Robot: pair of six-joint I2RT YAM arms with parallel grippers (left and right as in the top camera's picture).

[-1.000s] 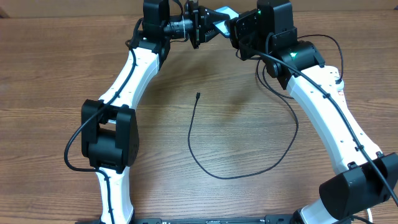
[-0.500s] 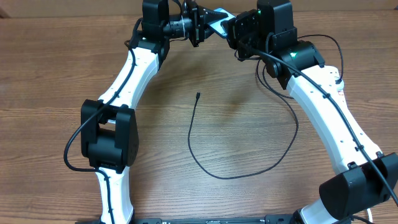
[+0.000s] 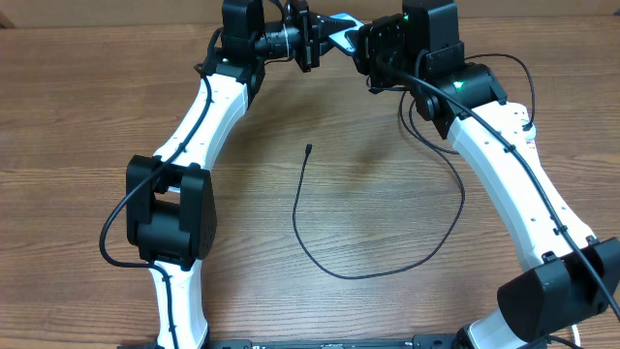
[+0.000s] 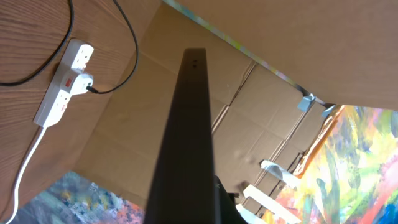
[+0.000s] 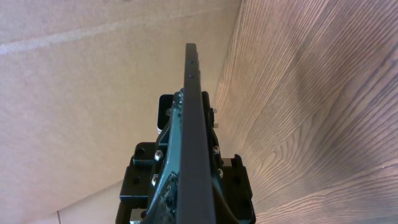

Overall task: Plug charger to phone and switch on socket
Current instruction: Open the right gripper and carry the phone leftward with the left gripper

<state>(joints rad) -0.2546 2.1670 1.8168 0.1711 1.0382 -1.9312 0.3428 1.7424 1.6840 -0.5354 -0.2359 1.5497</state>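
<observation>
The phone [image 3: 343, 36] has both my grippers on it, so my left gripper should keep hold of the phone while my right gripper opens and takes the cable's free connector tip [image 3: 308, 149].
The phone [image 3: 338, 21], black-framed with a light blue screen, is held in the air at the table's far edge between my two grippers. My left gripper [image 3: 312, 39] grips it from the left and my right gripper [image 3: 360, 44] from the right. Both wrist views show the phone edge-on as a dark bar, in the left wrist view [image 4: 189, 124] and the right wrist view [image 5: 194, 124]. The charger cable [image 3: 296, 208] lies on the table in a loop, its connector tip [image 3: 308, 148] free. The white socket strip [image 4: 62, 84] has a white plug with a black cable [image 4: 87, 86] in it.
A cardboard wall [image 4: 261, 124] stands behind the table. The socket's white cord [image 4: 28, 155] trails away from the strip. The cable loop runs under my right arm [image 3: 504, 184]. The socket is partly hidden by my right arm in the overhead view.
The phone and both grippers have shifted slightly left and toward the far edge. The cable has not moved.
</observation>
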